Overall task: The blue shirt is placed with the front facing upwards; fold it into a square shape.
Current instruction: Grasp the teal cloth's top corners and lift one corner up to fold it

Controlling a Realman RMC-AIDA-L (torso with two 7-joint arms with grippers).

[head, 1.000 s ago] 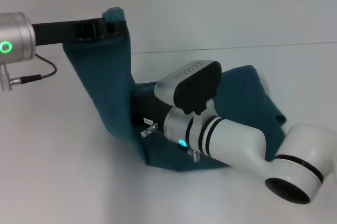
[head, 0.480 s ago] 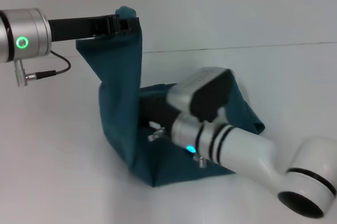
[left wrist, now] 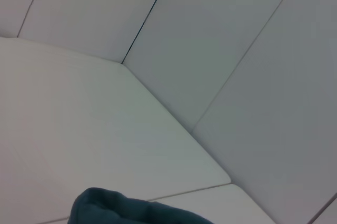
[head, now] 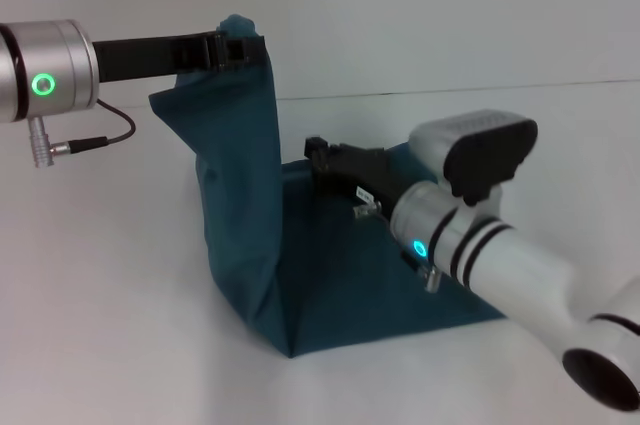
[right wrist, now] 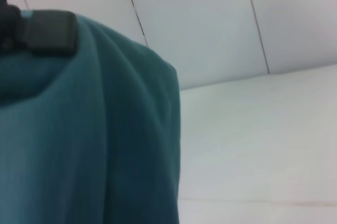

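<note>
The blue shirt's flat part (head: 340, 230) is blocked by my right gripper, so my right gripper needs to move back past the shirt's edge before my left gripper folds the hanging sheet across.
The blue shirt (head: 345, 280) lies partly flat on the white table (head: 110, 325), with its left part lifted into a hanging sheet; no lettering shows. My left gripper (head: 237, 48) is shut on the sheet's top edge, holding it high above the table. A bunched bit of the shirt shows in the left wrist view (left wrist: 126, 211). My right gripper (head: 320, 150) hovers low over the flat part, just right of the hanging sheet, holding nothing I can see. The right wrist view shows the hanging shirt (right wrist: 105, 139) with the left gripper's fingertips (right wrist: 47, 31) clamped on it.
The table's far edge meets a pale panelled wall (head: 450, 15). A black cable (head: 100, 137) hangs from the left wrist. The right forearm (head: 520, 275) stretches over the shirt's right side.
The right arm drew back to the right, out from beside the fold. The left gripper shifted right with the shirt edge, then held still. The shirt's right half now lies flatter.
</note>
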